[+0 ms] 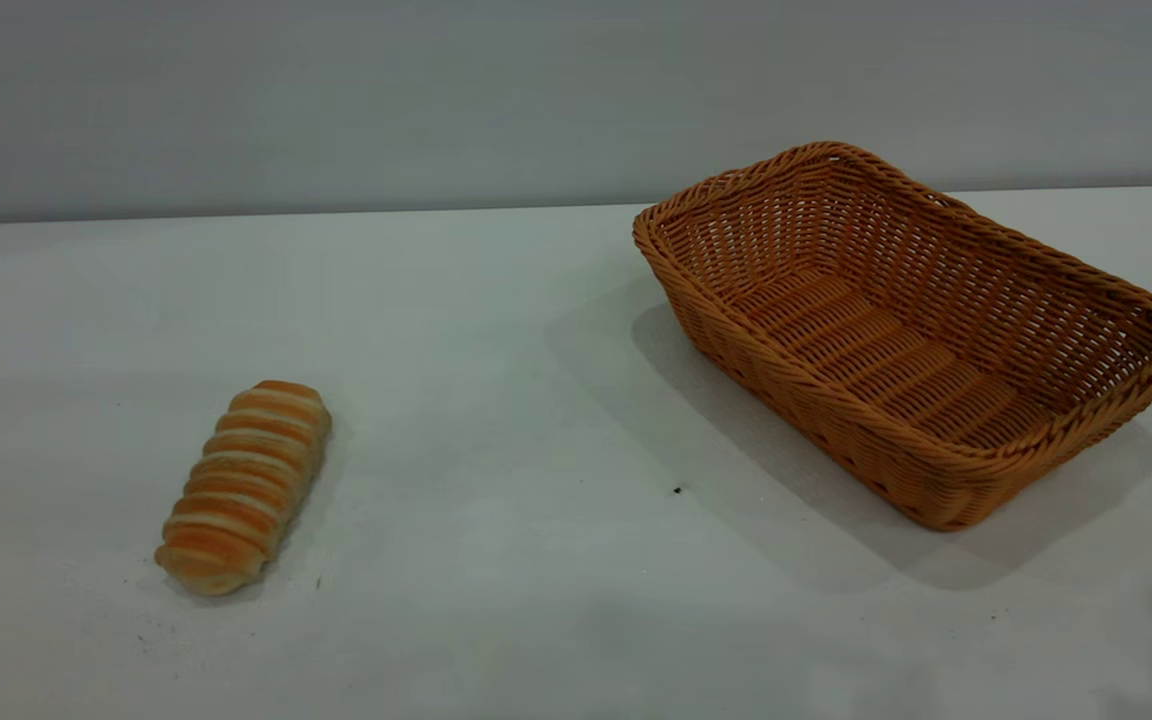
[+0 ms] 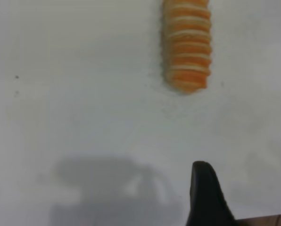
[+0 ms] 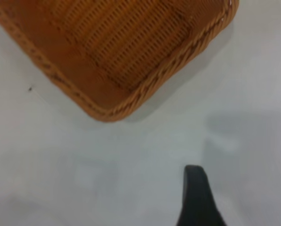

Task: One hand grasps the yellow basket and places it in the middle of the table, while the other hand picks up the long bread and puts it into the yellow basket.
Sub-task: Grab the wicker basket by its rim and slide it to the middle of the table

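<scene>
The brown basket is crooked and far away from the long bread. Next, my right gripper puts the basket straight in the middle of the table before my left gripper grabs the bread.
The brown basket stands empty on the right side of the white table, turned at an angle. The long bread lies on the table at the front left. Neither gripper shows in the exterior view. In the left wrist view my left gripper hangs open and empty above the table, short of the bread. One finger shows fully, the other only at the picture's edge. In the right wrist view my right gripper is open and empty, short of a corner of the basket. Only one finger shows.
A grey wall runs behind the table's far edge. A few small dark specks lie on the tabletop between the bread and the basket. The table's near edge shows in the left wrist view.
</scene>
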`<state>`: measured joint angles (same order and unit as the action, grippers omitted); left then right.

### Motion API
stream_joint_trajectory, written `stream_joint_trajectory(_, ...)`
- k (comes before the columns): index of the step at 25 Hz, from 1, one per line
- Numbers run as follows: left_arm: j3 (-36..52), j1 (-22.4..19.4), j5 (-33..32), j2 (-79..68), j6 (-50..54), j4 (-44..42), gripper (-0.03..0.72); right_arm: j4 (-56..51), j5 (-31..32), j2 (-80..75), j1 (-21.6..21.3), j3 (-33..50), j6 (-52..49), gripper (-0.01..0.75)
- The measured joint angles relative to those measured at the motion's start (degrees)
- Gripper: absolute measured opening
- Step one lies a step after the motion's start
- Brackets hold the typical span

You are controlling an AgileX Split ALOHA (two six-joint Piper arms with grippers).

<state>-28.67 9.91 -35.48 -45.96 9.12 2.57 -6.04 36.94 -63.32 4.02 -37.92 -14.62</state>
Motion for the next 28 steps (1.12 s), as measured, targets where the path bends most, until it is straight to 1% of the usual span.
stream_joint_trajectory(3, 0.0, 0.0, 0.3, 0.0, -0.8, 1.5, 0.468, -1.2, -2.2, -6.3, 0.0, -2.2, -3.3, 0.536)
stream_joint_trajectory(11, 0.0, 0.0, 0.5, 0.0, -1.4, 2.0, 0.468, -2.6, -4.1, -18.2, 0.0, -7.1, -6.7, 0.536)
stream_joint_trajectory(18, 0.0, 0.0, 0.7, 0.0, -0.4, 2.1, 0.467, -4.1, -9.2, -27.2, 0.0, -9.1, -9.7, 0.536)
stream_joint_trajectory(22, 0.0, 0.0, 0.7, 0.0, -0.2, 2.1, 0.467, -10.3, -12.8, -33.0, 0.0, -9.1, -9.2, 0.536)
stream_joint_trajectory(28, 0.0, 0.0, 0.8, 0.0, -0.2, 2.1, 0.467, -18.8, -16.7, -40.1, 0.0, -9.2, -1.8, 0.536)
